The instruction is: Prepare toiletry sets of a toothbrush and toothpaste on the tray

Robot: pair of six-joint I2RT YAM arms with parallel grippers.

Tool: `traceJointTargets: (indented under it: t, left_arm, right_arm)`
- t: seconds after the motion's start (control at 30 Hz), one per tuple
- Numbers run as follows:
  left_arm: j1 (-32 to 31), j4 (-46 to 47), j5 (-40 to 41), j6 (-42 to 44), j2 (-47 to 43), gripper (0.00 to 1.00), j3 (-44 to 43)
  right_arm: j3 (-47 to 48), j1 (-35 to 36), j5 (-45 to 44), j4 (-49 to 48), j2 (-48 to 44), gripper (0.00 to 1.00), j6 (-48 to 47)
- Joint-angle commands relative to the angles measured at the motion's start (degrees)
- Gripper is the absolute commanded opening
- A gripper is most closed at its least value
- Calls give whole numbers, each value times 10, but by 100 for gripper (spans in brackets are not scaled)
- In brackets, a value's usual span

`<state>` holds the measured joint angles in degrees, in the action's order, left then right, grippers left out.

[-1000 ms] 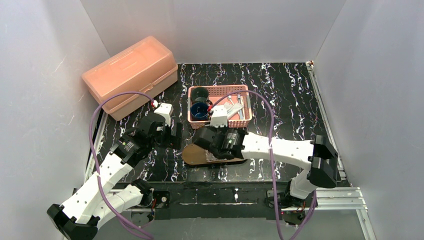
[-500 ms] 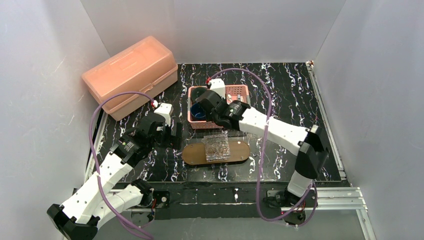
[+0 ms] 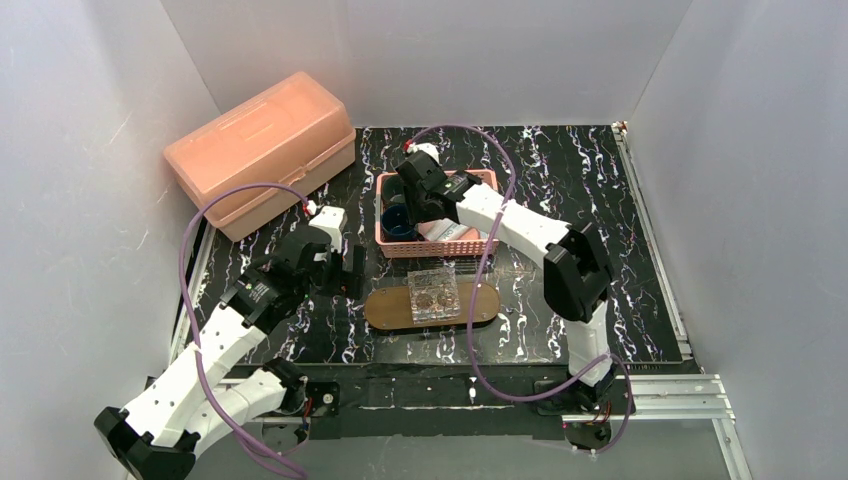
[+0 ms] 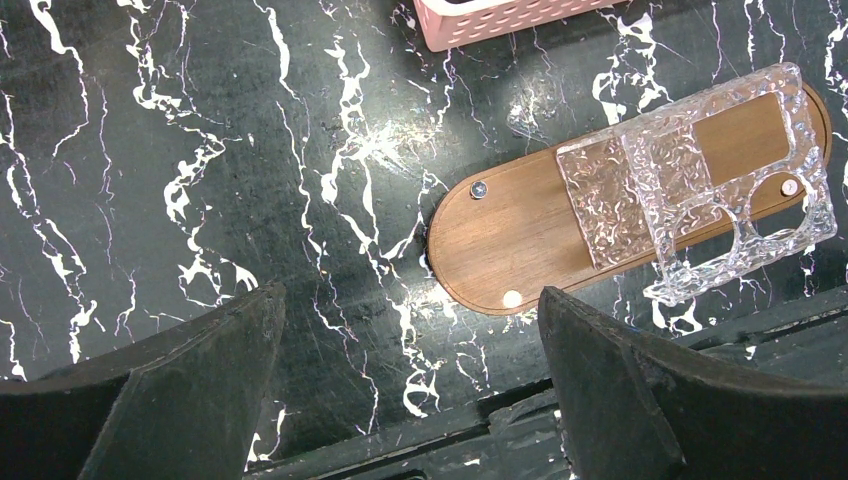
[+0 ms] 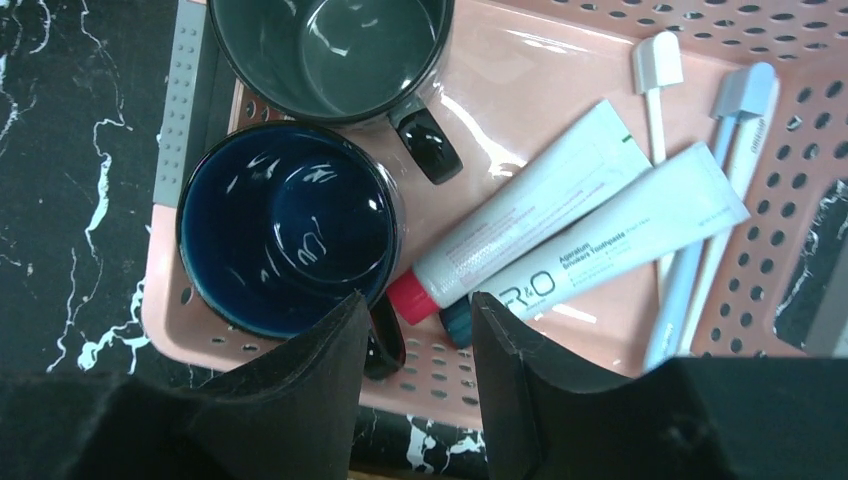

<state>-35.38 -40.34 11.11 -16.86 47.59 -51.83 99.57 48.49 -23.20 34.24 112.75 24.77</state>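
My right gripper's open fingers are astride the dark blue mug's rim [image 5: 394, 228], so I keep going down until they are on either side of the mug's side [image 5: 383, 275], and then close them there.
Two silvery-white toothpaste tubes, one red-capped [image 5: 530, 205] and one dark-capped [image 5: 615, 235], lie side by side in the pink basket [image 5: 520, 70]. Thin white toothbrushes [image 5: 700, 255] lie beside them on the right. My right gripper [image 5: 420, 330] hovers over the basket's near edge [image 3: 440, 250], open part-way, with nothing between its fingers. The brown wooden tray [image 3: 385, 308] lies in front of the basket and carries a clear plastic box [image 3: 433, 292]. My left gripper [image 4: 410, 320] is wide open and empty, just left of the tray [image 4: 520, 235].
A grey mug [image 5: 330, 50] and a dark blue mug [image 5: 285, 225] fill the basket's left end. A large salmon lidded bin [image 3: 262, 150] stands at the back left. White walls close in three sides. The clear box [image 4: 700, 190] sits just inside the tray's near edge.
My right arm has moved away from the tray, leaving the clear box on it, and swung back over the pink basket. The left arm has not moved.
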Motion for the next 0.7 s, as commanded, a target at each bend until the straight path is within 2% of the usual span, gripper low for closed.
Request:
traceJointTargets:
  t: [0.0,0.4,0.67]
  left_arm:
    - [-1,-5,-2,7,3,98,-3]
    - [-1,-5,-2,8,7,98,-4]
    - [-1,-5,0,8,5,98,-3]
  right_arm:
    - [46,-10,42,-10,31,51,-24]
    - [88,-34,91,-12,107,50,-25]
    - [104,-38,95,-5,130,40,-28]
